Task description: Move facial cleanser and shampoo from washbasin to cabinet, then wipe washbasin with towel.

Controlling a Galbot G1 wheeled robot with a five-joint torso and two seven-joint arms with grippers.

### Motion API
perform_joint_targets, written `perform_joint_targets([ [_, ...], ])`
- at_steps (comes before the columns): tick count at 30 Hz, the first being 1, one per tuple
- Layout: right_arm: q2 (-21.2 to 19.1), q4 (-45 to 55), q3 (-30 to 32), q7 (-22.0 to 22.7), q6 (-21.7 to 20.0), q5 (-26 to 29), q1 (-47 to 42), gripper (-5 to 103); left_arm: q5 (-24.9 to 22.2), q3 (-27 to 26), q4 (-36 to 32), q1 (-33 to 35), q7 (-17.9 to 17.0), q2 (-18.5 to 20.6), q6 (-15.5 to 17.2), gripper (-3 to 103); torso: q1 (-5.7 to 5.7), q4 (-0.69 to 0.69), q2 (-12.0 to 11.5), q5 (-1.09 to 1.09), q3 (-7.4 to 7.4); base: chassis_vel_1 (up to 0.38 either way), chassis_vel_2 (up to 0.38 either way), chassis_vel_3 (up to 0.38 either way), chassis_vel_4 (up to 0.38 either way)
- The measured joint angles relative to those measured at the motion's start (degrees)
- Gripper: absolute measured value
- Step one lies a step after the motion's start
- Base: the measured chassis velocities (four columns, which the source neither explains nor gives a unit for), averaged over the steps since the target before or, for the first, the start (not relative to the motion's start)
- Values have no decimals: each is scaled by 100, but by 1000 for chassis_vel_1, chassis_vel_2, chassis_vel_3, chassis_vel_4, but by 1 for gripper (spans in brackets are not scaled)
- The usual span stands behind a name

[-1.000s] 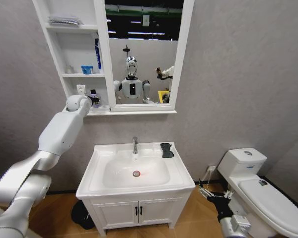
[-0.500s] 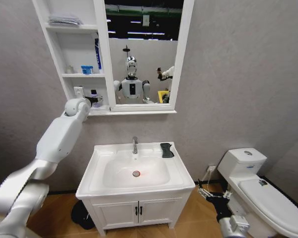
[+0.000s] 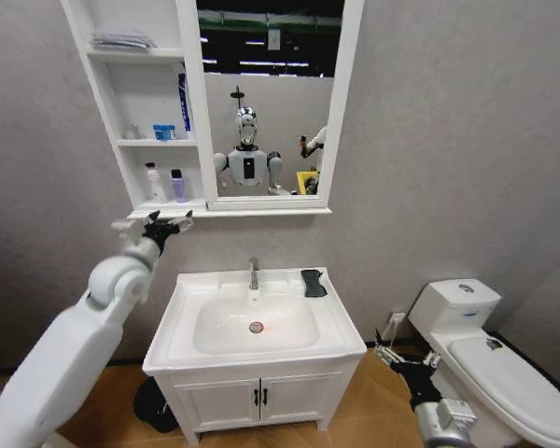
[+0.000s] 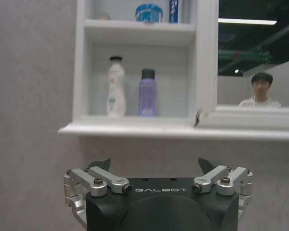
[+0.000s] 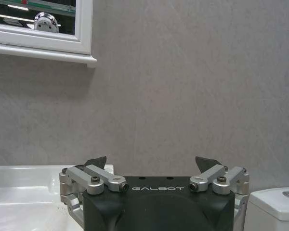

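Faint pink smears [image 3: 272, 322] reach out from the drain, so I expect the red ring [image 3: 256, 328] around it to come off when I wipe the washbasin with the dark towel.
Two bottles stand side by side on the bottom shelf of the cabinet [image 3: 156, 142]: a white one [image 3: 152, 182] and a purple one [image 3: 178, 185]. I cannot tell which is the facial cleanser and which the shampoo. My left gripper [image 3: 159, 224] hovers open and empty just below and in front of that shelf. In the left wrist view, the left gripper [image 4: 156, 166] faces the white bottle [image 4: 116, 86] and the purple bottle [image 4: 148, 92]. The dark towel [image 3: 313, 282] lies on the washbasin [image 3: 341, 322] at its back right corner. My right gripper [image 3: 406, 362] waits open low at the right, also seen as the right gripper [image 5: 151, 162].
A chrome tap [image 3: 254, 273] stands behind the bowl. The mirror [image 3: 261, 93] sits right of the shelves. A blue jar [image 3: 164, 132] and a pale folded cloth [image 3: 121, 39] occupy the upper shelves. A toilet [image 3: 485, 345] stands right, and the vanity doors [image 3: 261, 397] are below.
My left arm has drawn back and down from the bottom shelf. The purple bottle now stands free beside the white one, and the left gripper is open.
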Motion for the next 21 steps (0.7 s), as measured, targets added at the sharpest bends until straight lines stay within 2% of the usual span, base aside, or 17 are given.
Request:
perform_joint_targets([
  [1,0,0,0,0,0,0,0,100,0,0,0,0,0,0,0,100,0,0,0,0,0,0,0,0,0],
  [2,-44,45,47,-24,-52,34,1,100,563,-561,-227,824,511,-359,-140,100,0,1,0,-2,0,0,0,0,0],
  [4,-96,78,105,-71,-121,67,35,100,1245,-1276,-554,2064,1198,-1048,-416,100,-2,5,0,3,0,0,0,0,0],
  [5,-117,91,125,-83,-148,87,58,100,1433,-1473,-651,2542,1378,-1342,-565,100,-2,5,1,2,0,0,0,0,0],
  [6,-117,91,125,-83,-148,87,58,100,1433,-1473,-651,2542,1378,-1342,-565,100,-2,5,1,2,0,0,0,0,0],
  [8,-174,94,143,-95,-218,118,111,100,1896,-1895,-846,3457,1809,-2090,-1021,100,-2,5,1,5,-1,0,0,0,0],
  [9,-174,94,143,-95,-218,118,111,100,1896,-1895,-846,3457,1809,-2090,-1021,100,-2,5,1,5,-1,0,0,0,0],
  [11,-220,93,148,-96,-227,122,127,100,2101,-2285,-880,4048,2118,-2604,-1545,100,-2,3,1,4,0,0,0,0,0],
  [15,-236,104,148,-100,-222,136,53,100,1913,-2569,-967,4384,2201,-2837,-1826,100,0,4,1,5,0,0,0,0,0],
  [21,-220,123,100,-102,-205,136,0,100,1940,-2532,-1108,4251,2114,-2886,-1822,100,1,1,-1,3,1,0,0,0,0],
])
